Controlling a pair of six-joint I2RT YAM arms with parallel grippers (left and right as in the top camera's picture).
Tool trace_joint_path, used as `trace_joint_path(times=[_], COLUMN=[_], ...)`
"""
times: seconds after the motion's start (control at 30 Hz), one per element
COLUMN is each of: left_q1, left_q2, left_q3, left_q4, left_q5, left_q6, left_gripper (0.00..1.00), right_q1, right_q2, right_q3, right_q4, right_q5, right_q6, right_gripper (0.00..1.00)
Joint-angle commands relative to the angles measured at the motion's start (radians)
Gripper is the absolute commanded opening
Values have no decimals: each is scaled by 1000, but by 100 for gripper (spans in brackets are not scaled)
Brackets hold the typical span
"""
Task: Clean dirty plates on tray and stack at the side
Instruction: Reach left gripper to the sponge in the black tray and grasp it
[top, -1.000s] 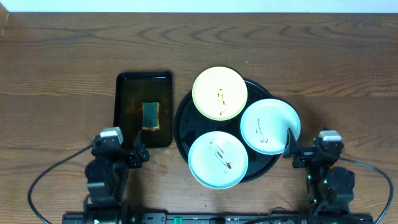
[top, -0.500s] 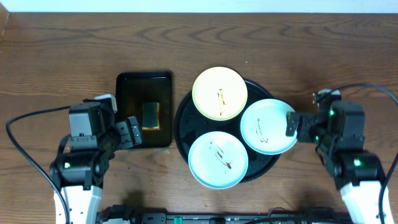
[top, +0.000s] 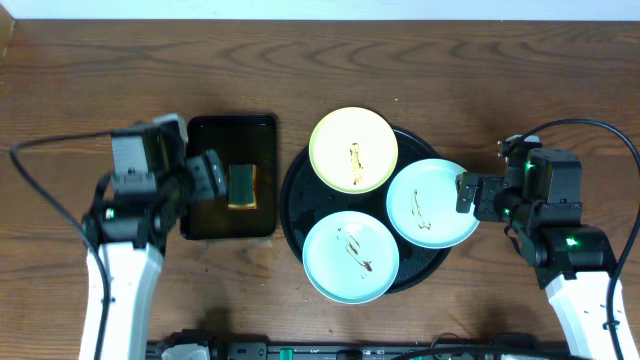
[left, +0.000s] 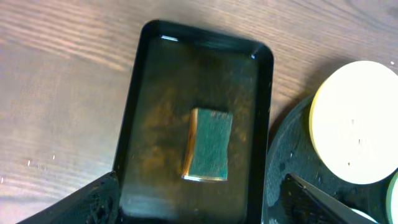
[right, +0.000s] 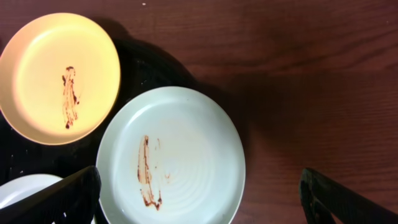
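Note:
My gripper will make the green-yellow sponge (left: 209, 144) crease lengthwise and flare ahead when it pinches and lifts the sponge, because a yellow layer (left: 191, 142) shows under the sponge's green side.
Three streaked plates lie on the round black tray (top: 292, 190): a pale yellow plate (top: 353, 150) at the back, a mint plate (top: 432, 203) on the right, and another mint plate (top: 351, 256) in front. My right gripper (top: 469, 195) hovers open at the right plate's outer edge; in the right wrist view that plate (right: 186, 155) lies between and ahead of its fingers (right: 68, 199). My left gripper (top: 208, 178) is open above the small rectangular tray (left: 134, 112), and the green-yellow sponge (left: 209, 144) lies just ahead of it, untouched.
The rectangular tray (top: 200, 140) stands left of the round tray, a narrow gap between them. Bare wood tabletop (top: 560, 100) stretches right of the round tray and along the back. Cables trail from both arms toward the front edge.
Both arms have come up from the table's front edge. The left one moved over the rectangular tray toward the sponge; the right one reached the right mint plate's edge.

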Motion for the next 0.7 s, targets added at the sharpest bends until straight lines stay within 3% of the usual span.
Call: trace_joint_path(times=[0.0,0.33,0.67], left_q1=[-51,-164,-169], left_q2=[131,473,632], left_q3=[78,78,78], left_q4=[16,57,57], left_q5=[-74,-103,-98], left_q6=[13,-3,-2], left_gripper=[81,81,70], right_q1=[-5,-5,-5], right_q2=[-4,-4,-4], right_q3=[20,20,20], right_q4=[1,-2,-1], right_q5=[-8,-8,-8], right_q6=[11,11,11], right_gripper=[99,99,99])
